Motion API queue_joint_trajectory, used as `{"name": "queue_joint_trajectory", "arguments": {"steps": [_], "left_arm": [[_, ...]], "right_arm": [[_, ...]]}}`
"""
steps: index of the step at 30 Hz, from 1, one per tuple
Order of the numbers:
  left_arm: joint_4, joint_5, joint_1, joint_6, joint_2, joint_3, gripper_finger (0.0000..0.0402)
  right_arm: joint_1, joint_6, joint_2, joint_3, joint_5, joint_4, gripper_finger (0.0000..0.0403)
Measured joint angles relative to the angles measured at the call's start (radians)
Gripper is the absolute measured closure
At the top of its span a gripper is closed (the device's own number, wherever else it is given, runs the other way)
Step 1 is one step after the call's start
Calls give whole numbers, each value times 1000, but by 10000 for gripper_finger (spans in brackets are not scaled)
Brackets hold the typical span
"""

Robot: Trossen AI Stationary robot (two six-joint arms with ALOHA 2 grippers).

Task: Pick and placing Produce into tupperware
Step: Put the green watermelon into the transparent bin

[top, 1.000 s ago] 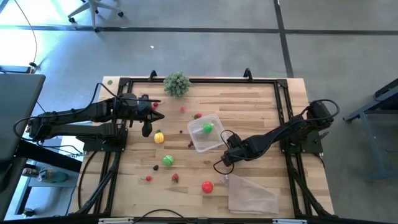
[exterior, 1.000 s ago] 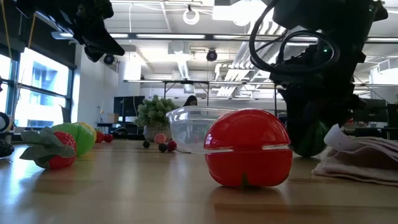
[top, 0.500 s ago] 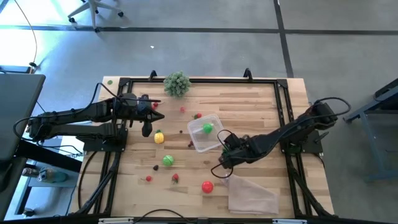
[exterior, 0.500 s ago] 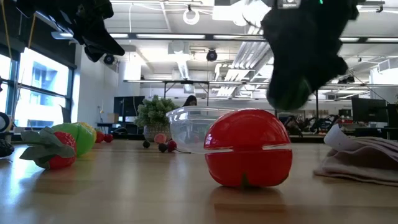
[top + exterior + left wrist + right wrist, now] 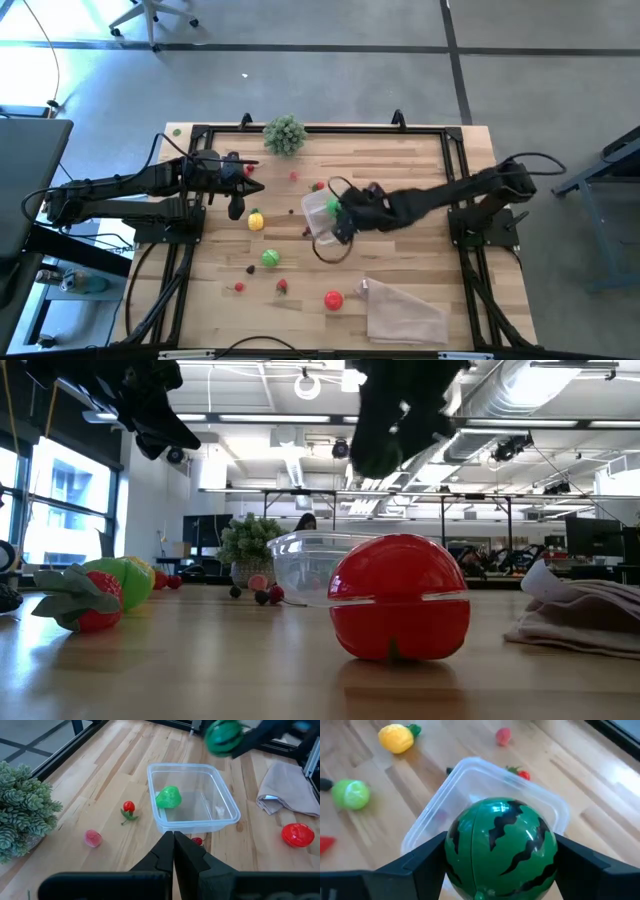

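I should lower my right gripper next and let go beside the light green piece (image 5: 201, 809), because the melon ball (image 5: 223, 738) is clear above the tupperware's rim and the tupperware's bottom is open there.
A striped green melon ball (image 5: 500, 847) hangs above the clear tupperware (image 5: 220, 800), with my right gripper (image 5: 343, 214) shut on it. In the left wrist view the melon ball (image 5: 223, 735) shows over the tub's far side. A light green piece of produce (image 5: 168, 797) lies on the tub's floor. More produce lies on the wood: a yellow fruit (image 5: 256, 220), a green ball (image 5: 270, 258), a red tomato (image 5: 400, 598) and small red pieces (image 5: 282, 287). My left gripper (image 5: 174, 851) hovers shut at the table's left, holding nothing. My right gripper pinches the melon ball's two opposite sides (image 5: 451, 851) between its two fingers (image 5: 422, 862). The fingers come slanting down from the table's right side. The ball is lifted clear, above the tupperware's rim.
A grey-green leafy clump (image 5: 285, 133) stands at the far edge. A crumpled pale cloth (image 5: 405, 312) lies at the near right. Black frame rails (image 5: 455, 190) run along the table's sides. Bare wood lies between the tub and the far edge.
My right gripper, still shut on the melon ball, has risen from the tabletop beside the cloth and swung toward the table's far left until it hangs over the tupperware, its wrist rolling on the way. The ball has been lifted clear.
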Motion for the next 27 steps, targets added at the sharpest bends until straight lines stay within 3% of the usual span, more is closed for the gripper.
{"name": "queue_joint_trajectory", "arguments": {"steps": [6,11,27], "left_arm": [[0,0,0,0,0,0,401],[0,0,0,0,0,0,401],[0,0,0,0,0,0,401]], "right_arm": [[-112,-102,113,0,-200,43,119],[-141,-161,197,0,-300,85,118],[-151,-210,247,-1,-355,102,118]]}}
